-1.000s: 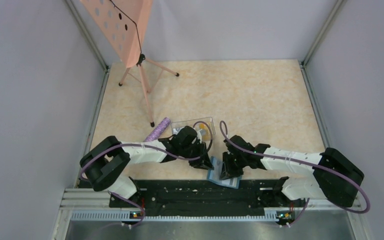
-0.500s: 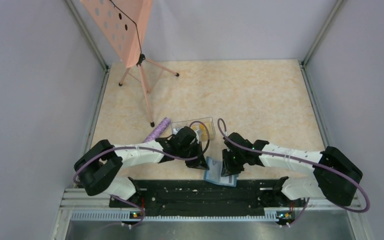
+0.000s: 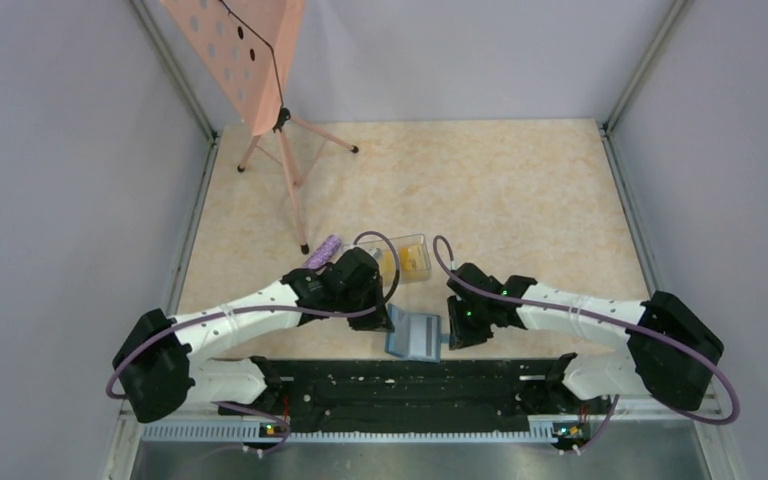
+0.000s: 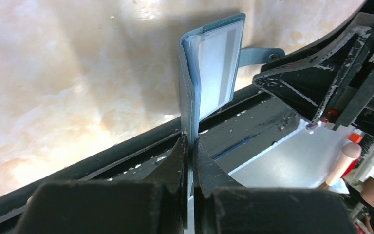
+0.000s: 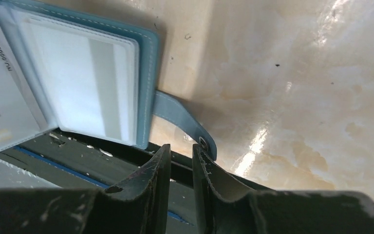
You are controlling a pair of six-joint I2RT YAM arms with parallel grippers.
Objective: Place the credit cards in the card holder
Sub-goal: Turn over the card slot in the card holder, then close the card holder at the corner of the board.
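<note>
Next, my left gripper folds the cover (image 3: 395, 338) onto the other page (image 3: 421, 337) before my right gripper closes the snap tab, because the cover is standing upright, away from the tab.
The teal card holder (image 3: 418, 338) lies open near the table's front edge, between my two grippers. My left gripper (image 3: 391, 320) is shut on the edge of one cover (image 4: 189, 105), which stands upright in the left wrist view. A white card with a grey stripe (image 4: 217, 61) shows in a clear sleeve. My right gripper (image 5: 181, 152) sits just right of the holder, jaws slightly apart with nothing between them. The snap tab (image 5: 182, 122) lies just past its fingertips. Another white card (image 5: 0, 105) sits in the holder's left page. Yellow credit cards (image 3: 407, 262) lie in a clear tray.
The clear tray (image 3: 418, 243) stands just behind the grippers, with a purple roll (image 3: 324, 249) to its left. A pink music stand (image 3: 260, 70) stands at the back left on a tripod. A black rail (image 3: 400, 385) runs along the near edge.
My left gripper closed on the card holder's cover and drew the holder left, out from under the right gripper. The right gripper opened slightly and now sits beside the snap tab.
</note>
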